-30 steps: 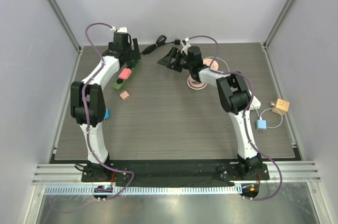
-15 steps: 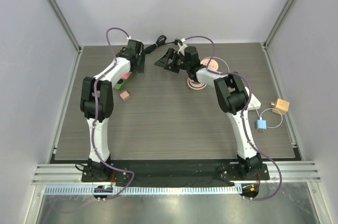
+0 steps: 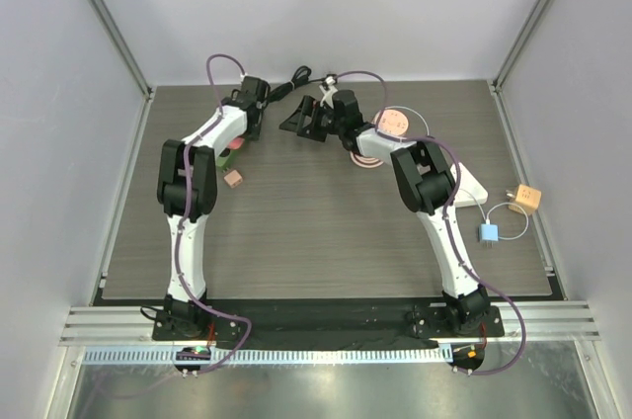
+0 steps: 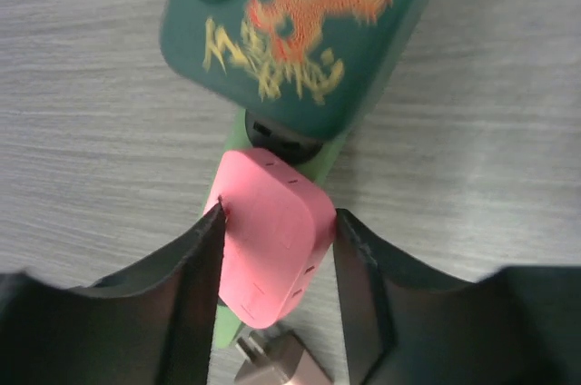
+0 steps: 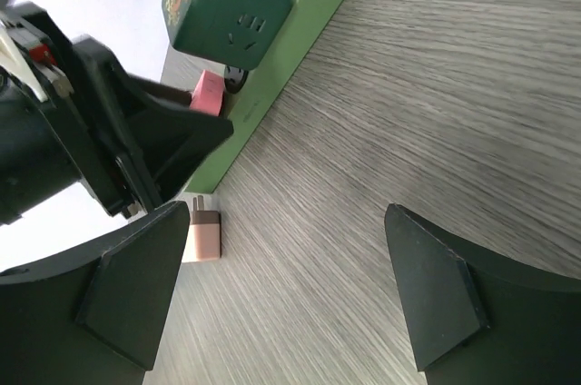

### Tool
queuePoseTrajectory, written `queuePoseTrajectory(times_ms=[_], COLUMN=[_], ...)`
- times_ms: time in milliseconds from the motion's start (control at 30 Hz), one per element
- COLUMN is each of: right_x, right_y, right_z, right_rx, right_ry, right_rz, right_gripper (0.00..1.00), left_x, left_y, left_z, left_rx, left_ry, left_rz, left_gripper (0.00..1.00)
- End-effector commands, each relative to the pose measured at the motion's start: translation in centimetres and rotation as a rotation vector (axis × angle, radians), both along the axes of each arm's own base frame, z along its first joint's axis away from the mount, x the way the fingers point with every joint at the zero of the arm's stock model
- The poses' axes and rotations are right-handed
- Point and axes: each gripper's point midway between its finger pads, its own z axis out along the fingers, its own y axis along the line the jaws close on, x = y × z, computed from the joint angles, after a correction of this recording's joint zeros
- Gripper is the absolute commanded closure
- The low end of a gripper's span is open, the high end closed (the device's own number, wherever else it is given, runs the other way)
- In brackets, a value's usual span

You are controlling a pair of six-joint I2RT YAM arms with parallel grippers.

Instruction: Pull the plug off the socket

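Observation:
The pink plug is pinched at a slant across its corners [image 4: 272,232] by my left gripper, so next my left gripper moves away before my right gripper takes hold of the pink plug squarely [image 5: 208,93].
A pink plug [image 4: 272,249] sits in the socket of a light green power strip [image 5: 300,31], just below a dark green cube adapter [image 4: 300,22] printed with a dragon. My left gripper [image 4: 277,217] straddles the pink plug, and both fingers press its sides, so it is shut on it. In the top view the plug shows as a pink patch [image 3: 236,145] under the left wrist. My right gripper [image 5: 286,212] hangs open over bare table a little right of the strip, holding nothing; from above it [image 3: 301,121] points at the left gripper.
A loose tan plug [image 3: 233,179] lies by the strip's near end. A black cable [image 3: 296,78] runs off the back. A pink disc [image 3: 393,121], an orange adapter [image 3: 524,198] and a blue adapter [image 3: 488,232] with white cords lie to the right.
The left gripper has come down over the pink plug and its fingers have closed onto it. The right gripper has shifted left toward the strip and stays open.

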Motion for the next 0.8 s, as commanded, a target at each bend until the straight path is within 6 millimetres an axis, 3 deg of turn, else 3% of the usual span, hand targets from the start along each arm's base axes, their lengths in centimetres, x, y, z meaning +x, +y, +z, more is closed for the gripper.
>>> queuePoseTrajectory(times_ms=[0, 167, 267, 567, 767], right_x=[0.5, 0.3, 0.2, 0.2, 0.3], right_y=[1.1, 2.0, 2.2, 2.1, 2.1], right_z=[1.9, 1.4, 1.3, 1.3, 0.8], right_rx=[0.004, 0.007, 0.017, 0.001, -0.019], right_ry=[-0.063, -0.045, -0.036, -0.032, -0.022], right_rz=[0.009, 0.02, 0.025, 0.031, 0.033], right_gripper=[0.06, 0.07, 0.06, 0.07, 0.08], left_x=[0.3, 0.5, 0.6, 1.2, 1.6], left_y=[0.5, 0.3, -0.5, -4.7, -6.4], left_z=[0.8, 2.0, 3.0, 3.8, 4.4], left_rx=[0.021, -0.012, -0.066, -0.303, -0.41], left_ry=[-0.003, -0.036, -0.063, -0.091, -0.125], left_rz=[0.009, 0.022, 0.017, -0.023, -0.026], left_gripper=[0.58, 0.89, 0.98, 1.0, 1.0])
